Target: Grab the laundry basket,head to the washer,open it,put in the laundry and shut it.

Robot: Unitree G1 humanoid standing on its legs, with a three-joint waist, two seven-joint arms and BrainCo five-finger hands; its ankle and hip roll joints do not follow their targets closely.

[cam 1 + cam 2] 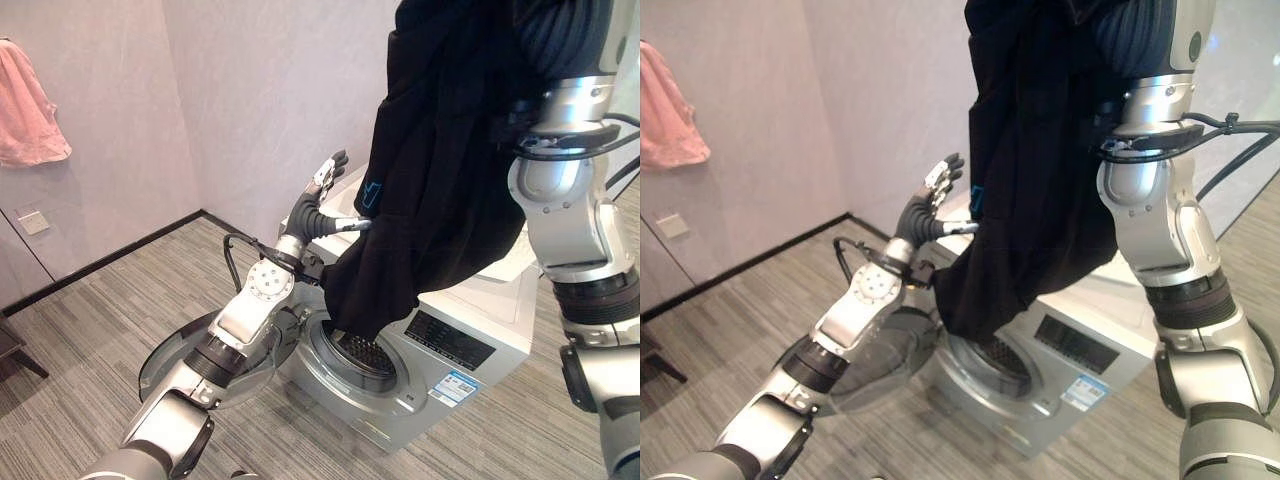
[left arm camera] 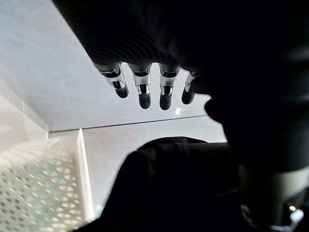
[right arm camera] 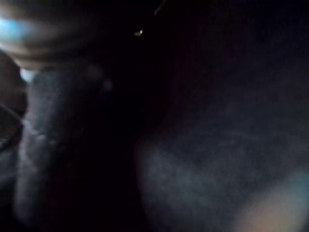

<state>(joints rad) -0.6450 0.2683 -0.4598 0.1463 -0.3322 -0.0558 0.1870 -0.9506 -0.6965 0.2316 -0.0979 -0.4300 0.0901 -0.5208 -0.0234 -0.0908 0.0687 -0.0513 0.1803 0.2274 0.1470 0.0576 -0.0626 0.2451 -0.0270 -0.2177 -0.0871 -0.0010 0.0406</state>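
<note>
I expect the black garment (image 1: 445, 175) to crumple into a small bundle and stay in the drum when I push it in, because it is hanging in limp folds (image 1: 385, 270).
A black garment (image 1: 440, 170) hangs from my raised right hand (image 1: 565, 30), whose dark cover shows at the top edge with the cloth draped over it. The garment's lower end dangles at the round drum opening (image 1: 362, 356) of the silver-white washer (image 1: 470, 345). The washer's door (image 1: 190, 365) is swung open to the left. My left hand (image 1: 322, 190) is open beside the garment's left edge, above the washer top, its fingers (image 2: 144, 92) straight. A white lattice laundry basket (image 2: 43, 193) shows next to the black cloth (image 2: 174, 183).
A pink towel (image 1: 28, 105) hangs on the left wall above a wall plate (image 1: 32, 221). A dark piece of furniture (image 1: 14, 350) stands at the far left edge. Striped grey carpet (image 1: 110, 320) lies in front of the washer.
</note>
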